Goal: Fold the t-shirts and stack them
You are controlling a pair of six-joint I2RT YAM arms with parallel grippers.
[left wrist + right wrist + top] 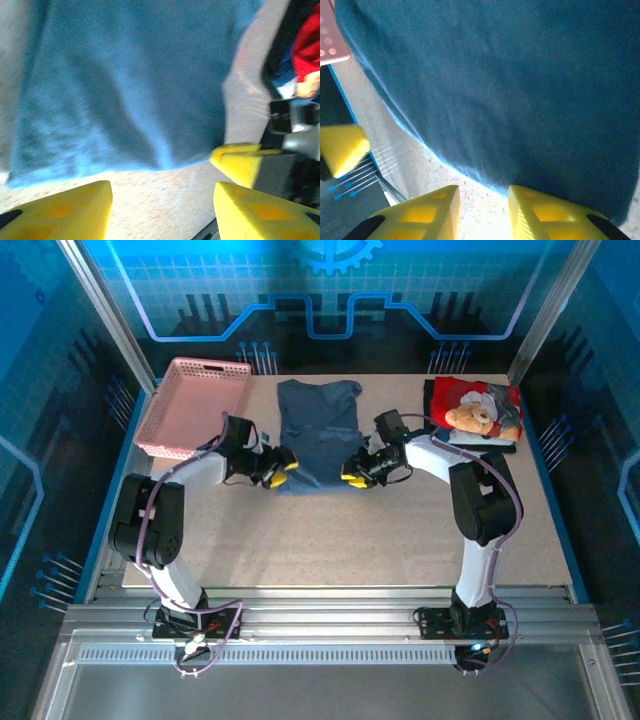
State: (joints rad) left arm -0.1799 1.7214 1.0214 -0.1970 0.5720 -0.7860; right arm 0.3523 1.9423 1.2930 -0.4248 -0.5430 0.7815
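The limp cloth has soft ripples running through it, so the t-shirt's near half will fold over toward the t-shirt's collar when the robot carries the t-shirt's hem.
The dark slate-blue t-shirt lies flat in a long narrow shape at the middle of the table, collar end far. Its near hem shows just ahead of both grippers. My left gripper sits at the hem's left corner, jaws part open over bare table. My right gripper is at the hem's right corner, open, with its fingertips right at the cloth edge. The red and black teddy-bear t-shirt rests folded at the back right.
A pink lattice basket stands at the back left, its corner visible past the shirt. The right gripper's yellow finger shows close to the left one. Bare tabletop stretches in front of the shirt.
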